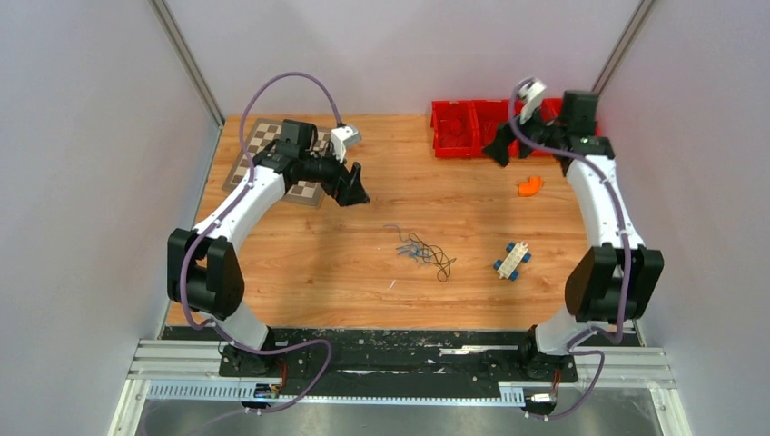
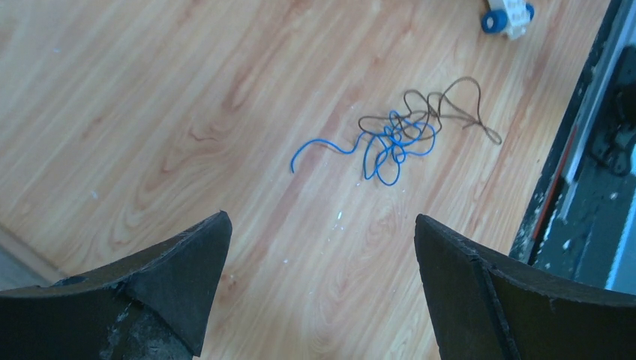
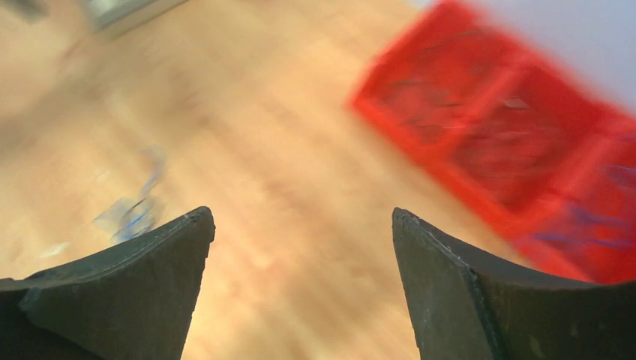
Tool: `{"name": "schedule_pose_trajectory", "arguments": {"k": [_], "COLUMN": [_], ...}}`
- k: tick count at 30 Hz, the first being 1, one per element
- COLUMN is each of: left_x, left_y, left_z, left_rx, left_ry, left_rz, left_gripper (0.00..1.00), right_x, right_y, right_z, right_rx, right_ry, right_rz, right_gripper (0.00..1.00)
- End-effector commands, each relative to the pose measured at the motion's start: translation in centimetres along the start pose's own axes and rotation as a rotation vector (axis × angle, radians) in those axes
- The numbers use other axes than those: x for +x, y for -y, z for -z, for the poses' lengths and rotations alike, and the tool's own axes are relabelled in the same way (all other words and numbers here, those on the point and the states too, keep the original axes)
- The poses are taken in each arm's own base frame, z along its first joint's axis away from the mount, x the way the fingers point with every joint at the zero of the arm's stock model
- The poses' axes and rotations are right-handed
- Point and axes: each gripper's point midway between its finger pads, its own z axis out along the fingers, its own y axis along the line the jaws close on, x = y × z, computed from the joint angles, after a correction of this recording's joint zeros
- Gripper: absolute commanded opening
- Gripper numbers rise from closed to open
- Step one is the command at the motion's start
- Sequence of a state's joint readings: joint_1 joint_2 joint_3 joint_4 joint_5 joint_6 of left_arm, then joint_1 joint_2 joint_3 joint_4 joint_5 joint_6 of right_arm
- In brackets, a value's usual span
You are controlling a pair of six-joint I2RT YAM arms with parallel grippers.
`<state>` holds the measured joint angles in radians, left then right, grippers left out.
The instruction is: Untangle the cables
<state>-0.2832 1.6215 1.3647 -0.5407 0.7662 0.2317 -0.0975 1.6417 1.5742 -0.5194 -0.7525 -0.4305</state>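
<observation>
My left gripper is first to draw the blue wire aside (image 1: 409, 248), because the blue wire loops through the dark brown wire (image 1: 429, 250). My right gripper should take the dark brown wire after that.
The cables (image 1: 423, 250) lie in a small tangle on the wooden table near its middle. In the left wrist view a blue wire (image 2: 375, 150) loops through a dark brown one (image 2: 450, 109). My left gripper (image 1: 352, 193) hangs open above the table, up and to the left of the tangle, with nothing between its fingers (image 2: 321, 281). My right gripper (image 1: 498, 151) is raised at the back right beside the red bins, open and empty (image 3: 300, 285). Its view is blurred; the cables (image 3: 135, 214) show faintly at its left.
Red bins (image 1: 472, 127) stand at the back right. An orange piece (image 1: 530, 186) lies in front of them. A white toy car with blue wheels (image 1: 513, 261) sits right of the tangle. A checkered board (image 1: 272, 159) lies at the back left under the left arm.
</observation>
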Motion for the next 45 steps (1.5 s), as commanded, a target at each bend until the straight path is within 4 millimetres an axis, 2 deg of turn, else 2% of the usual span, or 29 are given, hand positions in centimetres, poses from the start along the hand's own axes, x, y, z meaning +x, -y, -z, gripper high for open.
{"name": "schedule_pose_trajectory", "arguments": {"k": [1,3,5,7,9,10,11,12,13,14,15,16,17,18,25,29,33,36,39,41,43,45], "left_x": [0.2,2.1,3.6,4.4,5.0,4.8,5.7,5.3,6.4,5.8,6.9,6.4,7.2,6.8,8.9,9.7,10.8,12.0,12.4,12.9,12.9,12.6], "left_y": [3.2,4.4,5.1,5.6,6.1,6.2,7.0,7.0,7.8,7.7,8.4,8.1,8.5,8.1,9.0,8.8,8.2,7.1,6.0,5.5,4.7,4.4], "left_z": [-1.6,-2.8,-3.7,-4.2,-4.6,-4.7,-4.8,-5.0,-5.2,-5.5,-6.0,-6.4,-7.2,-7.6,-11.8,-13.5,-14.7,-15.6,-16.0,-16.5,-16.4,-15.7], "left_rx": [0.075,0.112,0.133,0.139,0.14,0.13,0.141,0.123,0.131,0.105,0.115,0.078,0.085,0.049,0.062,0.047,0.028,-0.003,-0.045,-0.057,-0.087,-0.116], "left_ry": [0.008,-0.032,-0.048,-0.046,-0.037,-0.021,-0.024,0.001,-0.002,0.029,0.02,0.04,0.028,0.039,0.02,-0.011,-0.056,-0.112,-0.154,-0.192,-0.226,-0.249], "left_rz": [-0.254,-0.343,-0.405,-0.437,-0.463,-0.493,-0.509,-0.555,-0.577,-0.629,-0.658,-0.694,-0.71,-0.735,-0.9,-0.935,-0.965,-0.963,-0.956,-0.946,-0.932,-0.919], "left_gripper": [1.0,1.0,1.0,1.0,1.0,1.0,1.0,1.0,1.0,1.0,1.0,0.99,0.97,0.96,0.75,0.62,0.58,0.58,0.53,0.47,0.35,0.16], "right_x": [10.3,12.1,13.8,15.5,17.4,18.3,19.2,19.9,20.7,21.2,21.7,22.1,22.4,22.6,24.5,25.2,25.5,25.6,25.8,26.0,26.2,26.5], "right_y": [-13.0,-16.4,-18.9,-20.6,-21.2,-21.3,-21.2,-21.1,-21.0,-21.0,-21.1,-21.1,-21.1,-21.2,-21.8,-21.8,-21.4,-21.2,-21.2,-21.0,-20.7,-20.1], "right_z": [-1.0,-1.1,-1.6,-2.4,-3.2,-3.5,-3.8,-4.1,-4.3,-4.4,-4.6,-4.8,-5.0,-5.1,-5.0,-4.9,-4.6,-4.3,-4.0,-3.9,-3.8,-3.7], "right_rx": [-0.372,-0.447,-0.505,-0.534,-0.535,-0.53,-0.521,-0.516,-0.515,-0.517,-0.522,-0.523,-0.525,-0.526,-0.545,-0.551,-0.553,-0.554,-0.556,-0.549,-0.533,-0.507], "right_ry": [-0.27,-0.311,-0.364,-0.429,-0.496,-0.526,-0.554,-0.577,-0.599,-0.614,-0.629,-0.642,-0.65,-0.658,-0.718,-0.737,-0.751,-0.755,-0.759,-0.767,-0.778,-0.791], "right_rz": [0.01,0.017,0.011,-0.001,-0.025,-0.052,-0.075,-0.091,-0.105,-0.115,-0.128,-0.142,-0.154,-0.168,-0.247,-0.306,-0.359,-0.366,-0.361,-0.359,-0.357,-0.357], "right_gripper": [0.91,0.89,0.87,0.85,0.83,0.82,0.82,0.81,0.8,0.79,0.78,0.76,0.75,0.74,0.63,0.52,0.44,0.37,0.3,0.27,0.2,0.07]}}
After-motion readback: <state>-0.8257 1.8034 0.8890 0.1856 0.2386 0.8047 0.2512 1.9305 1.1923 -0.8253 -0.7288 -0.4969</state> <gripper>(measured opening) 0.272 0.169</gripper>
